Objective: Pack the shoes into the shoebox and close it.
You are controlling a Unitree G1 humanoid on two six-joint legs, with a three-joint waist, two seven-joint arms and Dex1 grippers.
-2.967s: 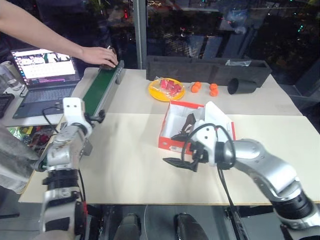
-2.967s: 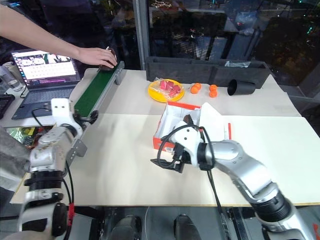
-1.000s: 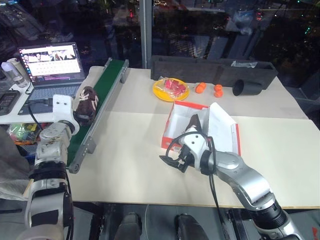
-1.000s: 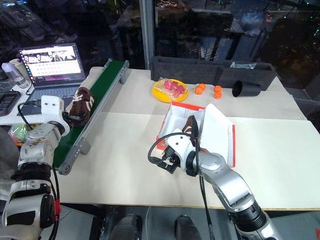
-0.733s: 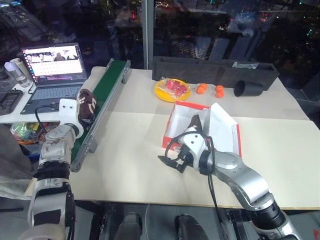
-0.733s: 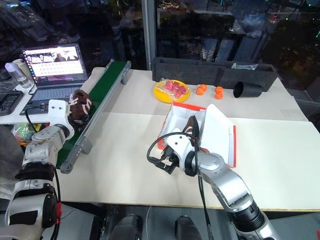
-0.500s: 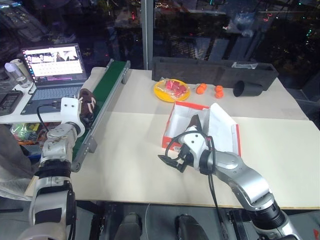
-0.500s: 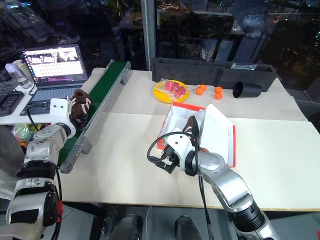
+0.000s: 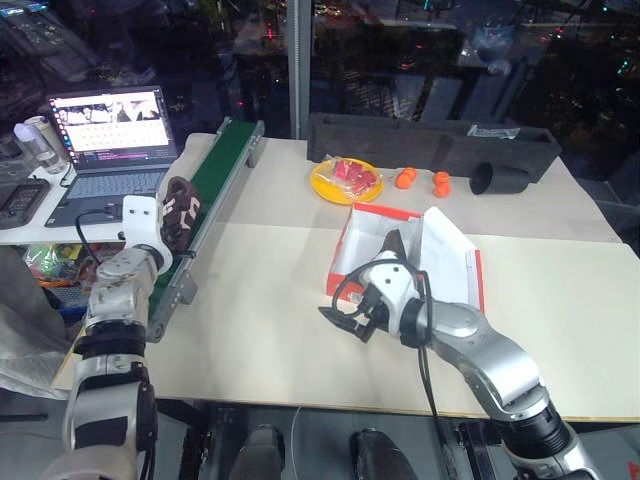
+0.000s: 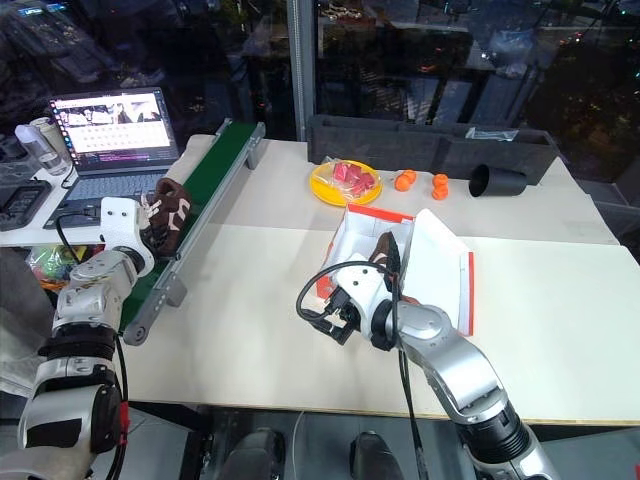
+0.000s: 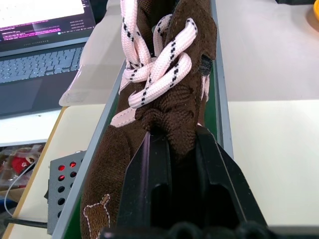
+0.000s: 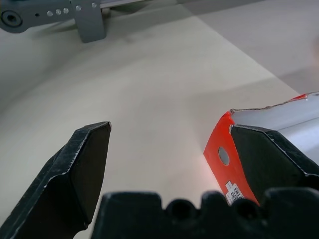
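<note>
Next, I carry the shoe on the belt (image 9: 180, 208) to the shoebox (image 9: 364, 238) with my left gripper and hand it over there, because the shoe lies far from my right gripper.
One dark brown shoe (image 11: 164, 74) with pale pink laces lies on the green conveyor belt (image 9: 215, 170) at the left, and my left gripper (image 11: 182, 149) is shut on its soft upper. The other shoe (image 9: 388, 245) stands inside the red-orange shoebox (image 9: 345, 272) at the table's middle. The box's white-lined lid (image 9: 450, 262) leans open to the right. My right gripper (image 9: 340, 318) hovers open, low over the table at the box's near left corner (image 12: 224, 154), with nothing between its fingers (image 12: 82, 164).
A laptop (image 9: 105, 130) sits left of the belt. At the back are a yellow plate (image 9: 345, 178) of red pieces, four oranges (image 9: 405, 178), a black cup (image 9: 498, 180) on its side and a long dark grey tray (image 9: 430, 145). Bare table lies in front of the box.
The shoe stayed about where it was on the belt, at my left gripper. That gripper went from open to shut on it. My right gripper sank a little.
</note>
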